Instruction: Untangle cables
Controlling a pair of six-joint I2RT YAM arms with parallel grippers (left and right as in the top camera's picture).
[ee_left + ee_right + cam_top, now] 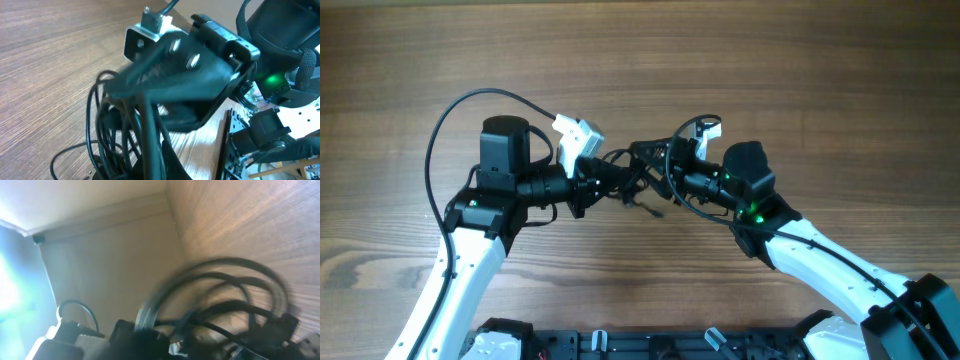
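Observation:
My grippers both pinch the same bundle of cables (635, 180), so my right gripper should hold it still while my left gripper backs off and draws out strands of cable.
The cables (632, 186) are a small tangle of thin black loops held above the wooden table between my two grippers. My left gripper (607, 178) reaches in from the left and is shut on strands of the cables. My right gripper (648, 168) reaches in from the right and is shut on the same bundle. In the left wrist view the loops of the cables (107, 132) hang at lower left, a taut strand runs to my left gripper (167, 167), and my right gripper (182, 75) fills the middle. The right wrist view is blurred; the cables (227, 292) arc across it.
The wooden table (640, 60) stretches all round. A thicker black arm cable (460, 105) loops over the left arm. A black rail (650, 345) runs along the near edge between the arm bases.

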